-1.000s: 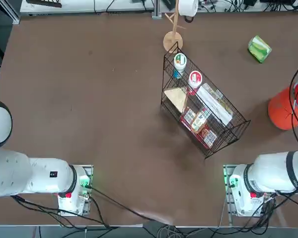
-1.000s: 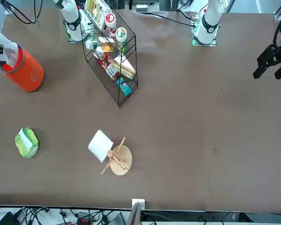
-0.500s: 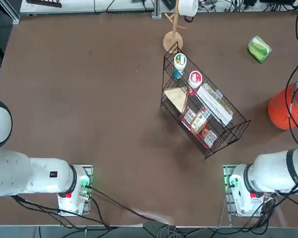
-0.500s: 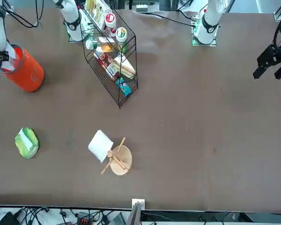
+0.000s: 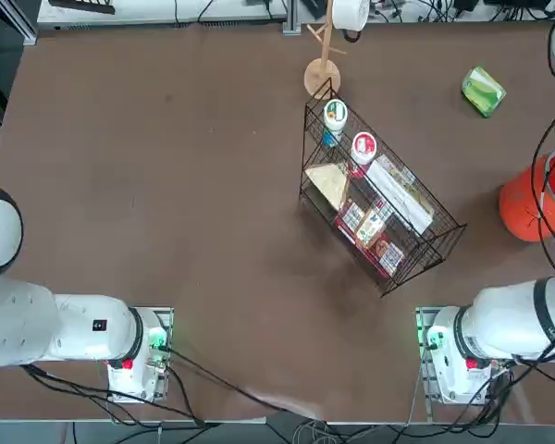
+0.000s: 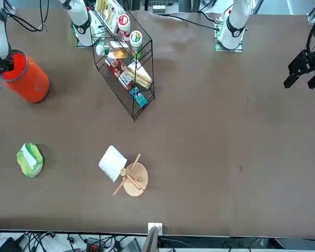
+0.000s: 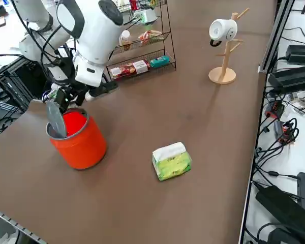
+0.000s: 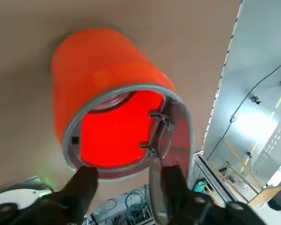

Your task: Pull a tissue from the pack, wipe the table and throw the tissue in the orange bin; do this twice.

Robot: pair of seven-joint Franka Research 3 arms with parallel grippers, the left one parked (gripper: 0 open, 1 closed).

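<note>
A white tissue (image 6: pixel 28 153) is sticking out of the green pack's slot (image 6: pixel 32 159), and I expect it to bring the next tissue up behind it when I pull.
The orange bin (image 7: pixel 80 136) stands near the table's (image 5: pixel 166 185) right edge, with a grey ring at its mouth and a grey flap (image 7: pixel 56 120) tipped up. My right gripper (image 7: pixel 66 98) hovers just above the bin's mouth. In the right wrist view the gripper (image 8: pixel 126 183) is open, with nothing between its fingers (image 8: pixel 84 187) and the red inside of the bin (image 8: pixel 110 126) beyond them. No tissue shows there. Further out on the table the green pack (image 7: pixel 172 160) lies apart from the bin (image 5: pixel 535 199), with white tissue at its slot. The pack (image 5: pixel 483 91) sits at the far right in the top view.
A black wire rack (image 5: pixel 379 213) full of goods stands mid-table, left of the bin. Behind it a wooden mug tree (image 5: pixel 322 74) holds a white mug (image 5: pixel 350 11). Cables run along the table's far and right sides.
The white tissue seen at my right gripper over the bin's mouth no longer shows. The gripper has come down slightly above the bin.
</note>
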